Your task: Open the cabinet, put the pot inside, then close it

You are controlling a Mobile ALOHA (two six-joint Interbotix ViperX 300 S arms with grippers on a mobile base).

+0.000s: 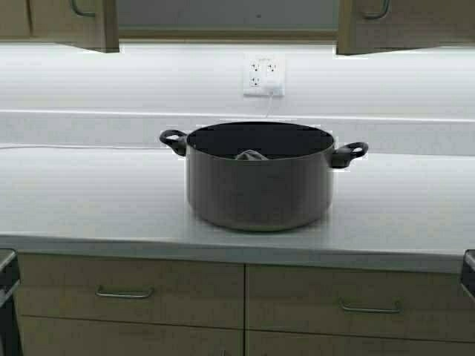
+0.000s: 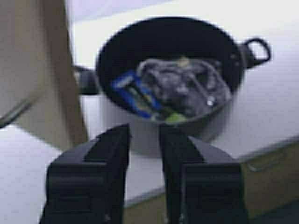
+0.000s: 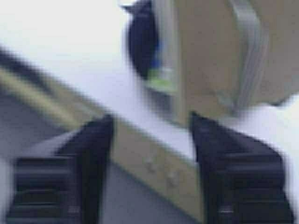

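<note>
I expect the cabinet to be empty and to have room for the pot (image 1: 259, 182) when I lift it in, because plain grey (image 1: 228, 14) shows between the partly open doors.
The pot (image 1: 258, 185) stands upright on the white countertop (image 1: 89, 200), straight ahead. It holds a grey cloth (image 2: 180, 86) and blue items (image 2: 133, 91). Above it the cabinet has both doors swung open, the left door (image 1: 74, 22) and the right door (image 1: 404, 26), with the grey inside (image 1: 223, 13) showing between them. My left gripper (image 2: 144, 140) is open with a narrow gap and empty, held above the counter's front edge short of the pot (image 2: 168, 65), beside the left door (image 2: 28, 70). My right gripper (image 3: 152, 135) is wide open and empty, near the right door (image 3: 210, 56) and its handle (image 3: 250, 56).
A wall outlet (image 1: 263, 76) with a plug sits behind the pot. Base drawers (image 1: 126, 293) with horizontal handles run below the counter. Only dark parts of the arms show at the lower left (image 1: 6, 297) and lower right (image 1: 469, 274) edges.
</note>
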